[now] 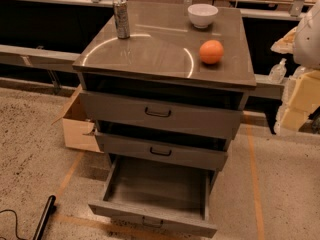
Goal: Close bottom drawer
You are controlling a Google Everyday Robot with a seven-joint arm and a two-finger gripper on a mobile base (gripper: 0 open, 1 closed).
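Observation:
The bottom drawer (152,216) is separated from the middle drawer by a gap (162,164), so the bottom drawer will slide back by itself when I push its front panel.
The bottom drawer (155,191) of the grey cabinet (165,54) is pulled far out towards me. Its grey box interior is empty, and its slim front panel with a small dark handle (151,223) sits near the lower edge of the view. The middle drawer (161,152) and the top drawer (159,113) above it stand slightly out. My arm shows as pale blocky parts at the right edge. My gripper (292,118) is at its lower end, to the right of the cabinet, level with the top drawer and apart from all drawers.
On the cabinet top stand a metal can (121,18), a white bowl (202,15) and an orange (211,51). A cardboard box (77,124) sits on the floor to the left. A black rod with a cable (44,218) lies at bottom left. A clear bottle (277,71) stands behind on the right.

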